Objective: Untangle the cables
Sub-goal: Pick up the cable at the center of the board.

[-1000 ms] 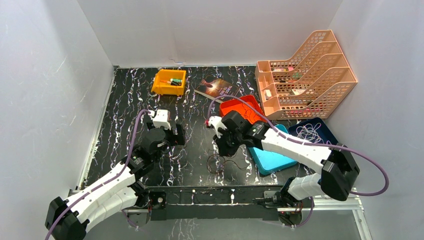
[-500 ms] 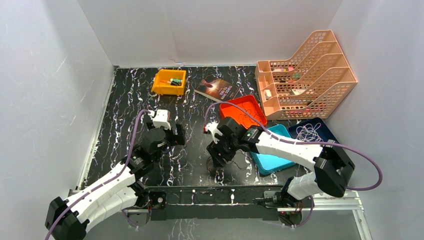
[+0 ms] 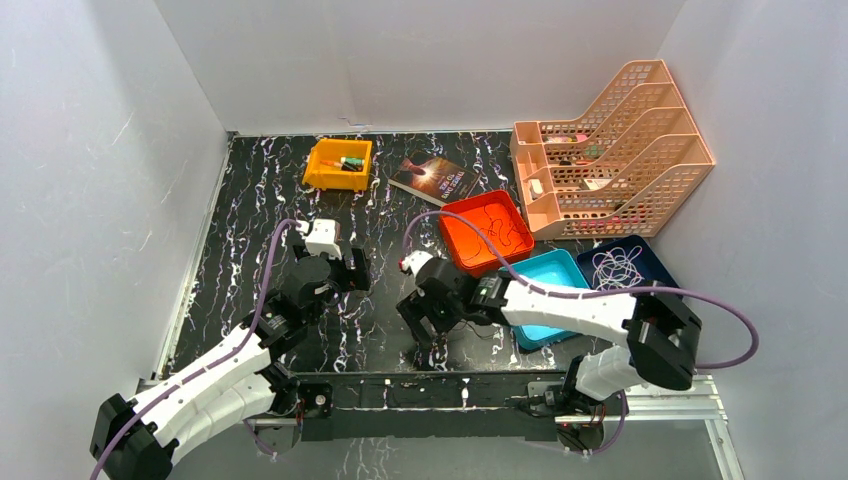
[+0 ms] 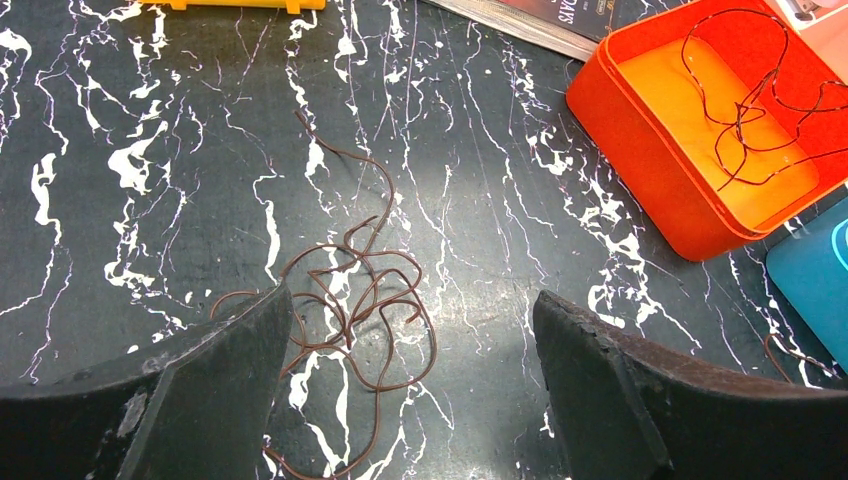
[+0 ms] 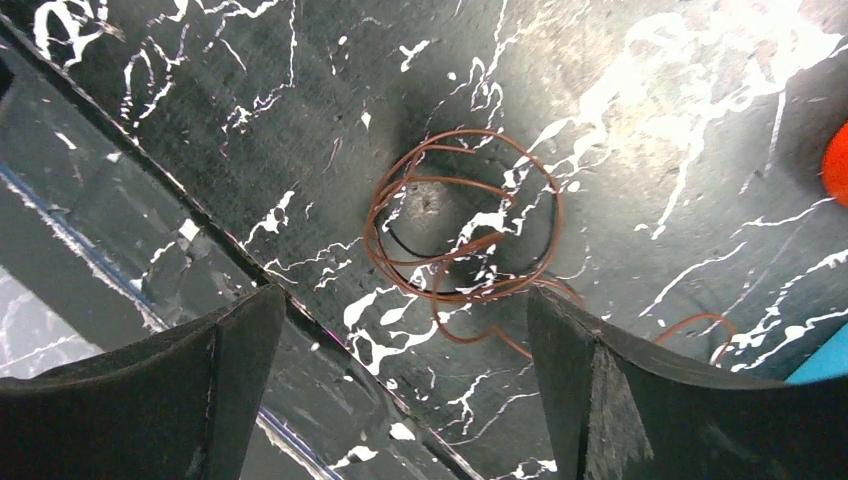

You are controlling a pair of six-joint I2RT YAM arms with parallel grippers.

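The brown coil's near strands (image 5: 462,296) are below the gap between the open fingers of my right gripper. I should go on down toward the coil until the fingers close on those strands (image 5: 432,290).
A loose tangle of thin brown cable (image 4: 350,300) lies on the black marble table just ahead of my left gripper (image 4: 410,300), which is open and holds nothing. A second brown coil with a black strand (image 5: 465,230) lies flat near the table's front edge. My right gripper (image 5: 402,295) hovers open just short of it, not touching. From above, the left gripper (image 3: 345,270) and right gripper (image 3: 425,325) stand side by side. A dark cable (image 3: 495,232) rests in the orange tray (image 3: 462,212). A whitish cable (image 3: 615,265) lies in the dark blue tray (image 3: 650,252).
A teal tray (image 3: 545,290) sits beneath my right arm. At the back stand a yellow bin (image 3: 338,163), a book (image 3: 432,177) and a peach file rack (image 3: 610,150). The metal front rail (image 5: 150,250) runs close under my right gripper.
My right gripper has gone from shut to open and moved left and toward the near edge. The brown coil now lies free on the table. The left arm has not moved.
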